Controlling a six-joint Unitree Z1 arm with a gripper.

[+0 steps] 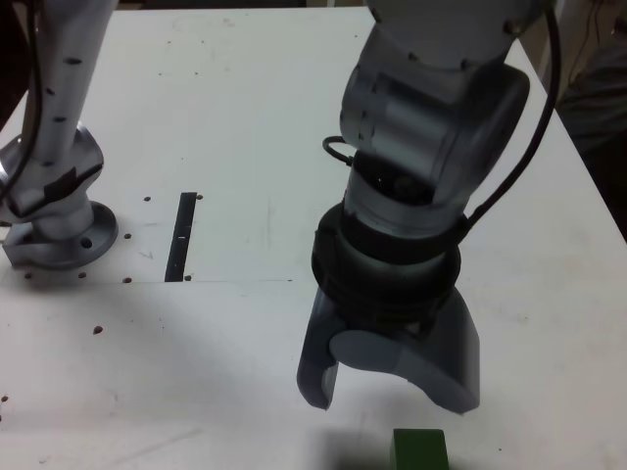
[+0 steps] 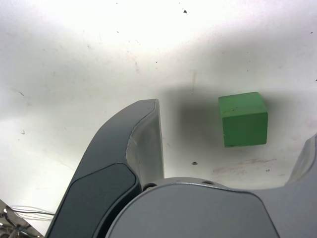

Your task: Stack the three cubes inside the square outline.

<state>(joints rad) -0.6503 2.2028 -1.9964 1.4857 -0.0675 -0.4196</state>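
The arm is in the way of the middle of the white table. I should expect the square outline hidden behind the arm.
One green cube rests on the white table at the near edge of the exterior view, partly cut off by the frame. In the wrist view the green cube lies flat on the table, in line with the gap between the two grey fingers and apart from both. My gripper points down at the table just behind the cube, open wide and holding nothing. The square outline is out of view.
A single straight black strip lies on the table toward the exterior view's left. The arm's round grey base is bolted down at the far left. The white table stretches away behind the arm.
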